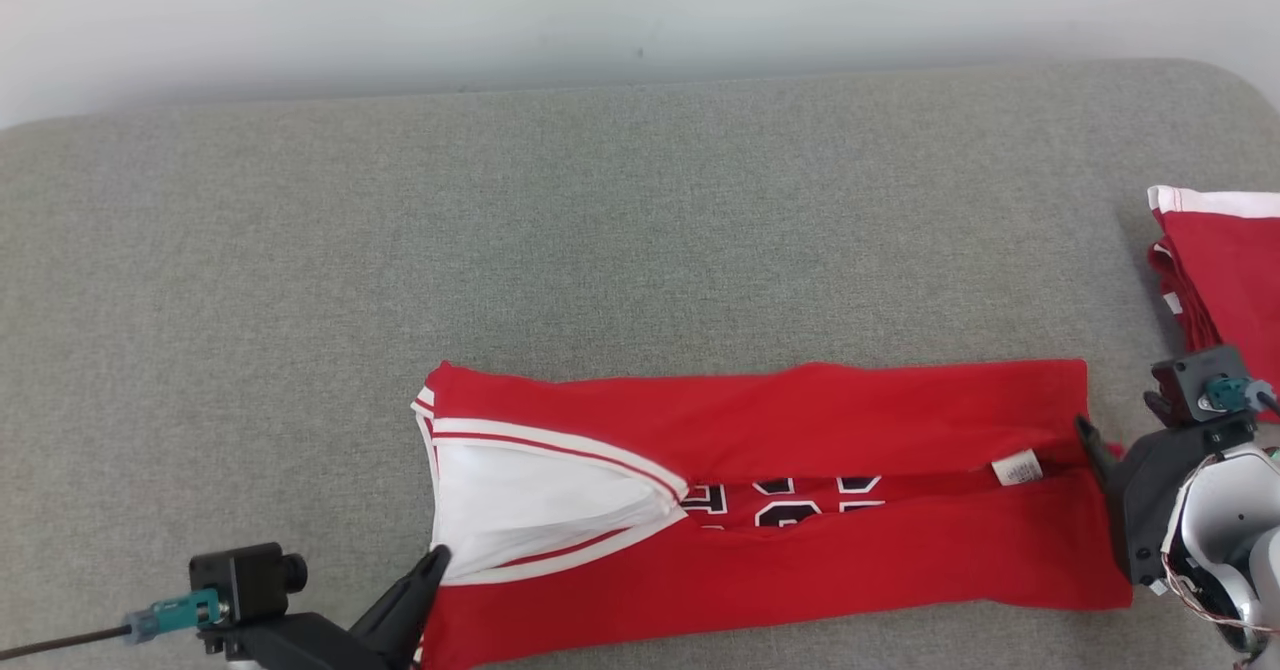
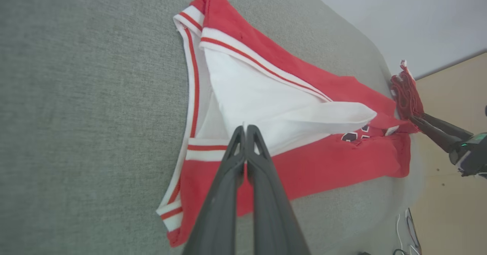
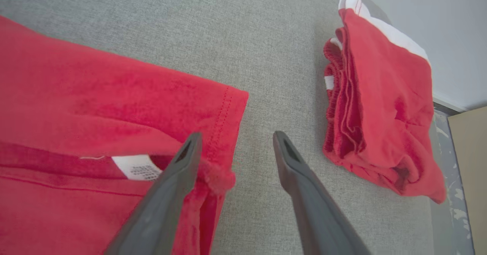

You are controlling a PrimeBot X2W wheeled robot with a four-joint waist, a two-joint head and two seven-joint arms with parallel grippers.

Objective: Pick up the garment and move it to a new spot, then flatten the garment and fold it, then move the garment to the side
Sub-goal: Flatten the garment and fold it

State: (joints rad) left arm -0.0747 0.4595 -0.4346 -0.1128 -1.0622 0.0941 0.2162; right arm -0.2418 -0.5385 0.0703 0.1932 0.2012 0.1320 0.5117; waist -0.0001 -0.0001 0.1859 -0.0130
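Observation:
My gripper will fold the red hem, and it will follow as one flap over the white lining, because both long sides nearly meet (image 1: 960,489) at the hem.
The garment (image 1: 780,550) is a red jersey with white and red trim, lying on the grey padded surface (image 1: 640,230) with both long sides folded in to a narrow strip. Its white lining (image 2: 266,102) shows at the left end, and a white label (image 3: 139,167) near the right hem. My left gripper (image 1: 435,555) is shut, its tips (image 2: 244,127) resting at the white lining's edge, with no fabric visibly pinched. My right gripper (image 3: 237,135) is open at the right hem (image 1: 1085,430); one finger (image 3: 182,167) lies over the hem corner and the other over bare surface.
A second folded red garment (image 1: 1220,270) with white trim lies at the surface's right edge, close beyond my right gripper (image 2: 418,120). Bare grey surface stretches behind and left of the jersey. A pale wall runs along the back, and cables (image 2: 409,232) lie on the floor.

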